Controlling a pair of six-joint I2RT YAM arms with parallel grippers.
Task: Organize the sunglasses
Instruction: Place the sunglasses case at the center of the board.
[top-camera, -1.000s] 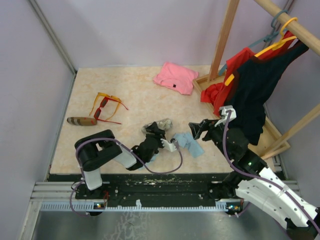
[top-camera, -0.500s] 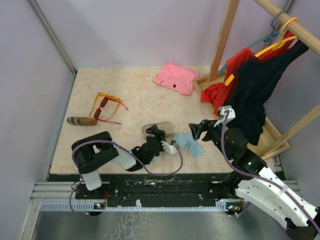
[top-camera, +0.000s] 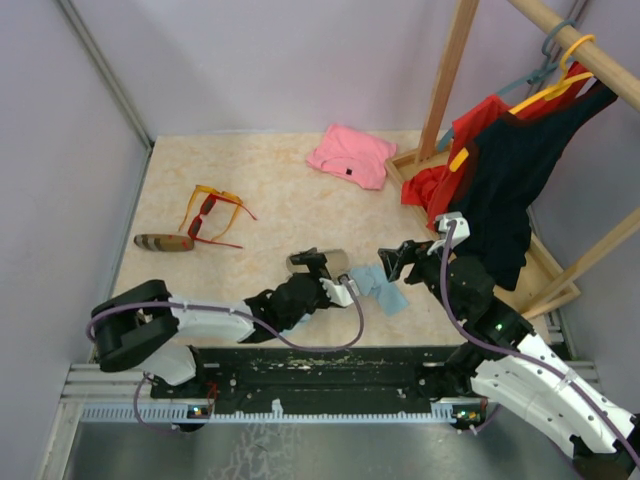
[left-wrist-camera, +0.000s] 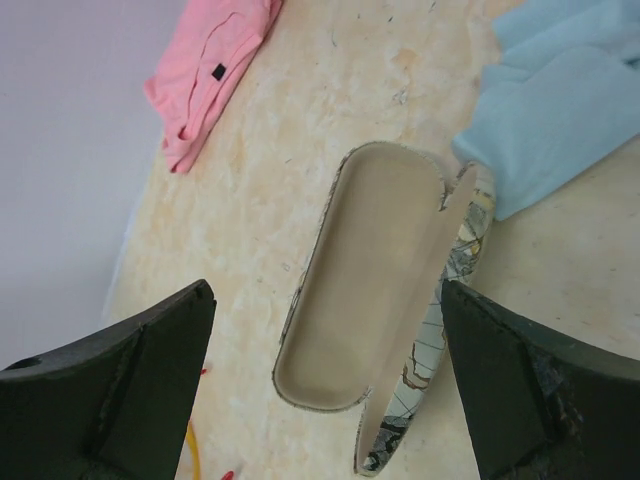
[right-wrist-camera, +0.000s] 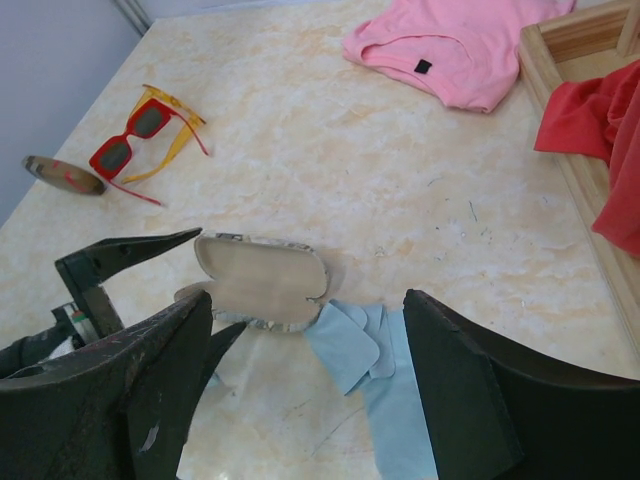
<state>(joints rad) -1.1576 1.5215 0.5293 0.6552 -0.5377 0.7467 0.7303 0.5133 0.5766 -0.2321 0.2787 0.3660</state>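
The grey-patterned case's end lies (right-wrist-camera: 323, 306) up against the light blue cloth, so the robot's left gripper should move back while its right gripper moves the case (right-wrist-camera: 303, 278) away.
The sunglasses lie together at the table's left: an orange pair (top-camera: 216, 194) (right-wrist-camera: 176, 124) and a red pair with dark lenses (top-camera: 206, 222) (right-wrist-camera: 128, 142). Neither gripper is near them. My left gripper (top-camera: 314, 268) (left-wrist-camera: 325, 296) stands wide open over a grey-patterned case (top-camera: 322, 262) (left-wrist-camera: 355, 320) (right-wrist-camera: 262, 280). The case lies open and empty between the fingers, and neither finger grips it. My right gripper (top-camera: 396, 258) (right-wrist-camera: 308, 298) hangs open above a light blue cloth (top-camera: 381, 288) (right-wrist-camera: 385, 365) (left-wrist-camera: 570, 100), just right of that case, holding nothing.
A shut brown case (top-camera: 163, 242) (right-wrist-camera: 60, 173) lies beside the red pair. A folded pink shirt (top-camera: 350, 155) (right-wrist-camera: 450, 45) (left-wrist-camera: 210, 70) rests at the back. A wooden clothes rack (top-camera: 448, 80) with hanging garments (top-camera: 510, 170) fills the right side, its base (right-wrist-camera: 580, 150) on the table.
My left gripper has opened wide and let go of the patterned case, which now lies open. The left arm has stretched out and raised its gripper, its elbow swinging left. The right arm has not moved.
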